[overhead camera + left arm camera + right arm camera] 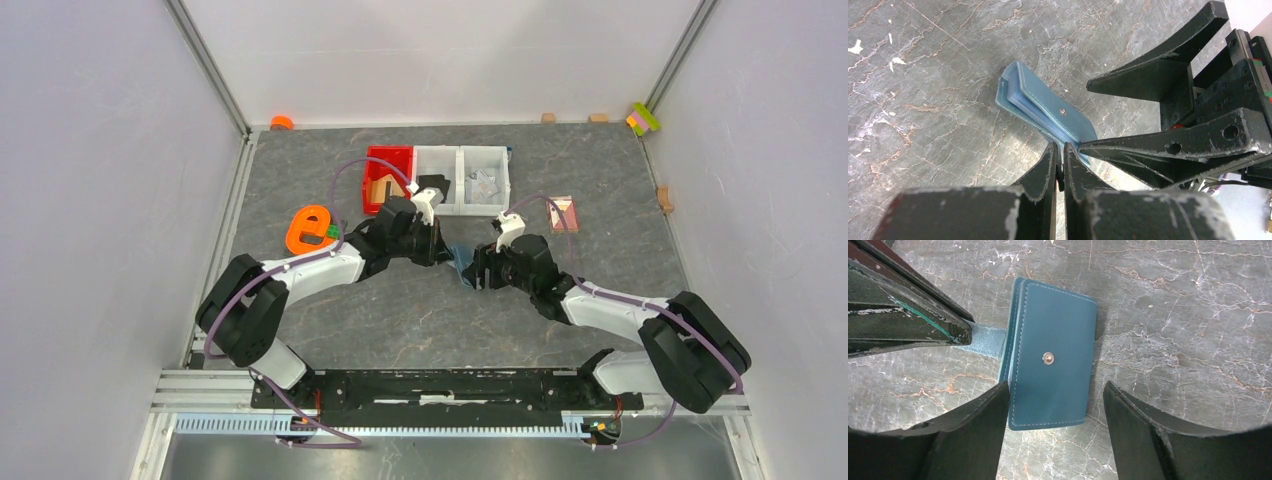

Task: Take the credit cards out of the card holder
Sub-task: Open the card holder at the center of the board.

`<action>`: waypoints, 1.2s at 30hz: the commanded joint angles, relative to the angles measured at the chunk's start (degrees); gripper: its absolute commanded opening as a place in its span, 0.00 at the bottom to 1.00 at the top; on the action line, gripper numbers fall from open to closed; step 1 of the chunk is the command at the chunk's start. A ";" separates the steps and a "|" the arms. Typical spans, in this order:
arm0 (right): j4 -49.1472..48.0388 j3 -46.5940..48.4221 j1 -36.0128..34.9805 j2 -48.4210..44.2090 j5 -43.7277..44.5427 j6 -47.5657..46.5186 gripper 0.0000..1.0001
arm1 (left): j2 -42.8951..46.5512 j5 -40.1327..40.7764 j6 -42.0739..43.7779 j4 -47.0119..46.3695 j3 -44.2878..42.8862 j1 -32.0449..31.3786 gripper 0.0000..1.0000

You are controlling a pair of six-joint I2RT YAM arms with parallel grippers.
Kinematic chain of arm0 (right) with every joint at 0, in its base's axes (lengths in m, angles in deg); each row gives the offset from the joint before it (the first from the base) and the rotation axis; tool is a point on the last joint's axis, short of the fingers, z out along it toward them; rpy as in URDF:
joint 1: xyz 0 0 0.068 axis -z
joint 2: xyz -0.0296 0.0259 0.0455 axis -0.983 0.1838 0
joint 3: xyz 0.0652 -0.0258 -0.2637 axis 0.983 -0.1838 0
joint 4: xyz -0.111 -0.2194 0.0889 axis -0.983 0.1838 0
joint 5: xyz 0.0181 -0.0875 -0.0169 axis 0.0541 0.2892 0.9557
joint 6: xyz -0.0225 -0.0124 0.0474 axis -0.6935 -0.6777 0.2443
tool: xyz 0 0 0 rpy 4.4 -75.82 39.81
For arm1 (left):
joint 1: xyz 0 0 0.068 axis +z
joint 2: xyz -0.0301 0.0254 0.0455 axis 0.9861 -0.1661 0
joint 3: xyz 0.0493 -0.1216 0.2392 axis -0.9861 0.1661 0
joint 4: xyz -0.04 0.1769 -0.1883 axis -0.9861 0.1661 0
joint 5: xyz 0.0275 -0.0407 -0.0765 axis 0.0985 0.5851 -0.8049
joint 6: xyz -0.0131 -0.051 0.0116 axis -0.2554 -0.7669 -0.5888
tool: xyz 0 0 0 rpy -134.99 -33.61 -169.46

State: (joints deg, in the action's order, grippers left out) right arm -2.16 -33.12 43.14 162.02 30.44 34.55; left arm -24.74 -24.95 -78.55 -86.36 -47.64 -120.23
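Observation:
I should hook a finger under the cover's stitched edge [1019, 347] and swing the cover open, because the card holder's cover [1055, 360] is folded shut between my right gripper's fingers.
The card holder [1053, 360], a steel-blue wallet with a metal snap, lies folded on the grey table; it also shows in the left wrist view [1048, 107] and in the top view [462, 258]. My left gripper [1060, 150] is shut on its paler blue flap [985, 339], at the wallet's edge. My right gripper [1055, 385] is open and straddles the wallet's near end, one finger on each side, just above it. No credit cards show at the wallet; any inside are hidden. A flat tan-pink rectangle [563, 213], perhaps a card, lies on the table to the right.
A red bin [388, 178] and two white bins [484, 180] stand behind the grippers; one white bin holds a silvery-grey item. An orange object [308, 228] lies to the left. Small blocks [643, 118] sit along the back wall. The two grippers are close together.

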 commanded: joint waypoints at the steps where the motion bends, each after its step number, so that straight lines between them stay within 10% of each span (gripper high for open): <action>1: 2.34 1.84 0.02 -0.10 3.06 -1.49 0.69 | 1.36 1.58 1.19 -1.70 -0.43 -0.20 0.08; 24: 10.13 4.41 0.07 -2.12 20.76 -3.11 0.34 | 2.26 6.90 4.46 4.55 -2.62 -0.22 0.06; 36: 8.98 4.50 0.13 -2.10 15.29 -3.76 0.78 | -4.39 12.00 7.71 14.08 -8.49 -0.20 0.05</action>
State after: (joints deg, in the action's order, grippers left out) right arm 8.46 -29.99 43.16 161.06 46.72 31.31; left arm -27.02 -15.05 -74.61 -75.43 -53.19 -120.34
